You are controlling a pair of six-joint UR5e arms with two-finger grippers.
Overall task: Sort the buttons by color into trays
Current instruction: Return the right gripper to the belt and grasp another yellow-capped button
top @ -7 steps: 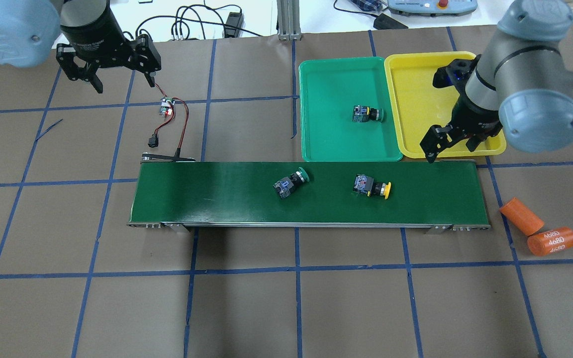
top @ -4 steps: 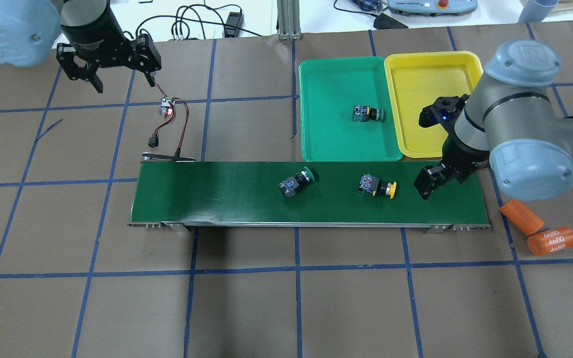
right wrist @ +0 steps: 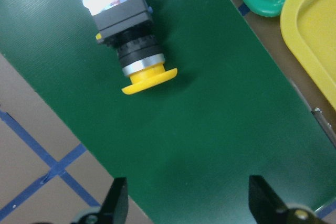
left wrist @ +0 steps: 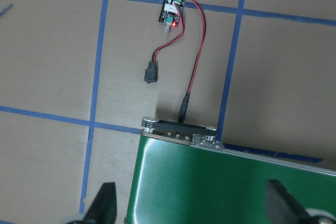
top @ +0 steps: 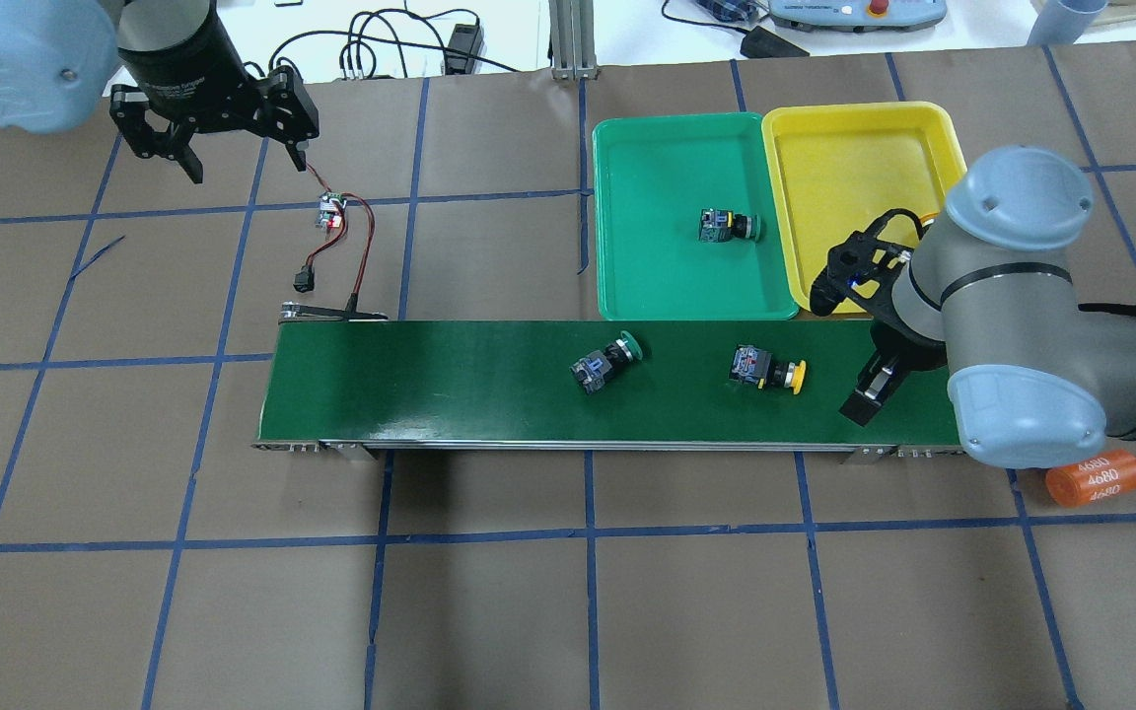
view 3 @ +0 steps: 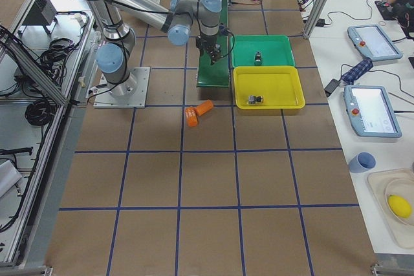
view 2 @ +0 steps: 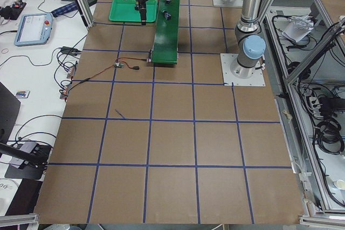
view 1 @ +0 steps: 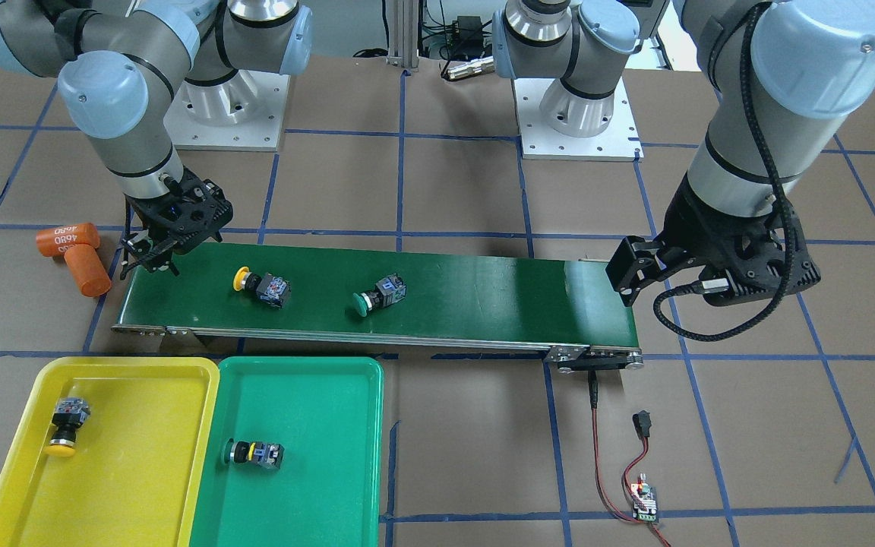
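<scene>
I see wires (view 1: 595, 437) that run to the belt's end, so the green button (view 1: 380, 295) should ride the belt toward my right gripper when I carry the yellow button away.
A yellow button (top: 770, 370) (right wrist: 128, 45) lies on its side on the dark-green belt (top: 430, 385), cap pointing right. Just right of it, my right gripper (top: 869, 394) (right wrist: 186, 203) hangs open over the belt's right end, holding nothing. A green button (top: 607, 360) (view 1: 379, 295) lies mid-belt. The green tray (top: 667, 286) holds one green-capped button (top: 726, 226). The yellow tray (view 1: 141, 456) holds one yellow button (view 1: 65, 425), hidden overhead by my right arm. My left gripper (top: 248, 158) (left wrist: 191, 208) is open and empty beyond the belt's left end.
Two orange cylinders (view 1: 69, 237) (view 1: 88, 273) lie on the table off the belt's right end, close to my right arm. A small controller board (top: 333, 212) with red and black wires runs to the belt's left end. Both trays sit side by side behind the belt.
My right arm has swung from the yellow tray's near edge down over the belt's right end. Both buttons on the belt have drifted right. The left arm has not moved.
</scene>
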